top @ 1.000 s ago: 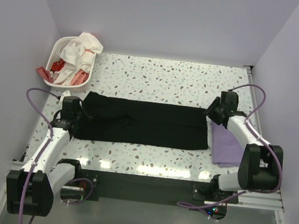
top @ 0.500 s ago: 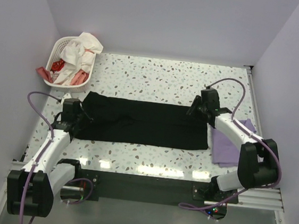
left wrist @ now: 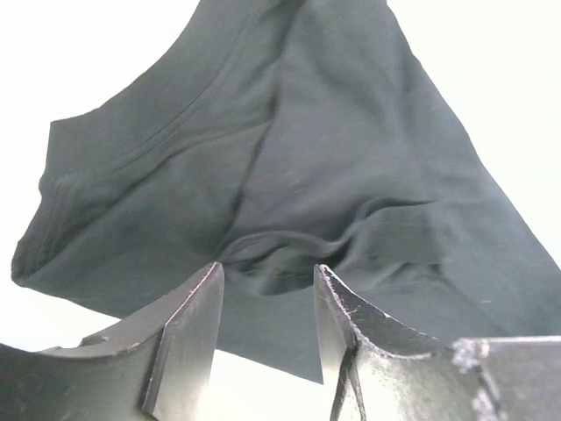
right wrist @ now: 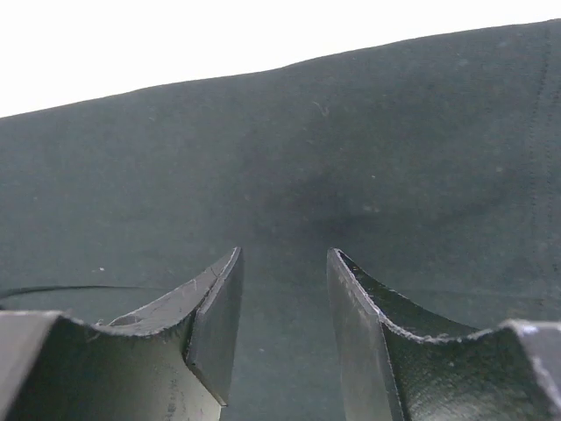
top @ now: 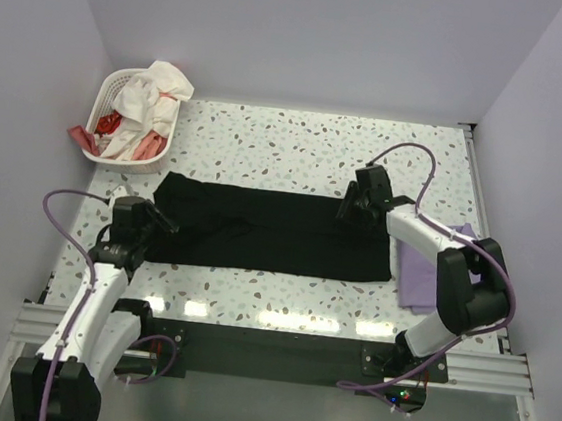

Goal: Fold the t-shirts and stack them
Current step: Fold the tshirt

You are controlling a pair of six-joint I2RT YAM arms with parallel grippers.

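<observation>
My right gripper should swing the black t-shirt's hem to the front (top: 291,306) before folding, because the black t-shirt lies crosswise with its hem (top: 390,260) toward the lavender t-shirt.
The black t-shirt (top: 269,231) lies as a long folded band across the middle of the table, its collar and a rumpled fold showing in the left wrist view (left wrist: 289,175). My left gripper (top: 162,224) (left wrist: 267,272) sits at the band's left end, open, with nothing between its fingers. My right gripper (top: 345,213) (right wrist: 285,259) hovers open over the smooth right part of the black cloth (right wrist: 289,149). The lavender t-shirt (top: 422,281) rests folded at the right, partly under the right arm.
A white laundry basket (top: 107,112) heaped with white and red clothes stands at the back left corner. Walls close in the speckled table (top: 298,142) on the left, back and right. Purple cables loop beside both arms.
My left gripper has opened and let go of the black shirt's left end, drawing back a little. The right arm swung left from the lavender shirt to over the black one.
</observation>
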